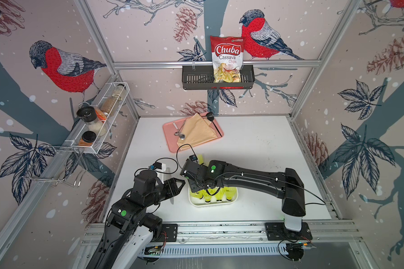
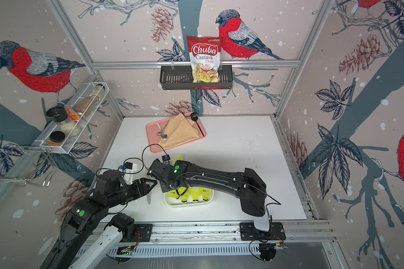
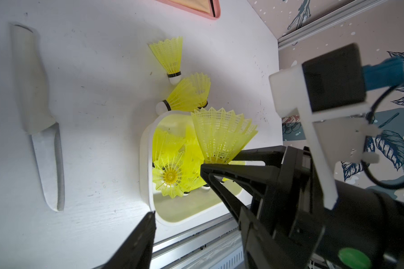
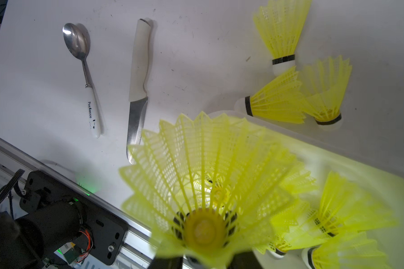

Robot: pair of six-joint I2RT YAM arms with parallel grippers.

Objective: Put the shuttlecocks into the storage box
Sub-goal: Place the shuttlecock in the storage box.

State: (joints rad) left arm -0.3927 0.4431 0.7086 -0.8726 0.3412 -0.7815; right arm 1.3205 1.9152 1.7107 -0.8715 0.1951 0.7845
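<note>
The robot's right gripper should keep lowering the held shuttlecock, as the shuttlecock's skirt (image 3: 223, 133) opens upward over the storage box's end (image 3: 169, 174), until the shuttlecock's tip is inside, and then let go.
The white storage box (image 1: 211, 205) (image 2: 187, 204) sits near the table's front edge, and several yellow-green shuttlecocks (image 1: 218, 194) stand inside it. My right gripper (image 4: 205, 263) (image 3: 216, 160) is shut on one shuttlecock (image 4: 208, 186) (image 3: 222, 132) by its tip, skirt flared outward, over the box's left end. Three more shuttlecocks (image 4: 280, 30) (image 4: 278, 102) (image 4: 327, 93) lie on the table just behind the box rim (image 4: 336, 149). My left gripper (image 1: 181, 185) (image 3: 198, 216) hangs open and empty just left of the box (image 3: 145, 163).
A white-handled knife (image 3: 40, 111) (image 4: 138, 88) and a spoon (image 4: 84, 76) lie left of the box. Farther back, a pink tray (image 1: 173, 144) holds a tan cloth and cutlery. A black basket (image 1: 196, 79) and a wire spice rack (image 1: 98, 118) hang on the walls.
</note>
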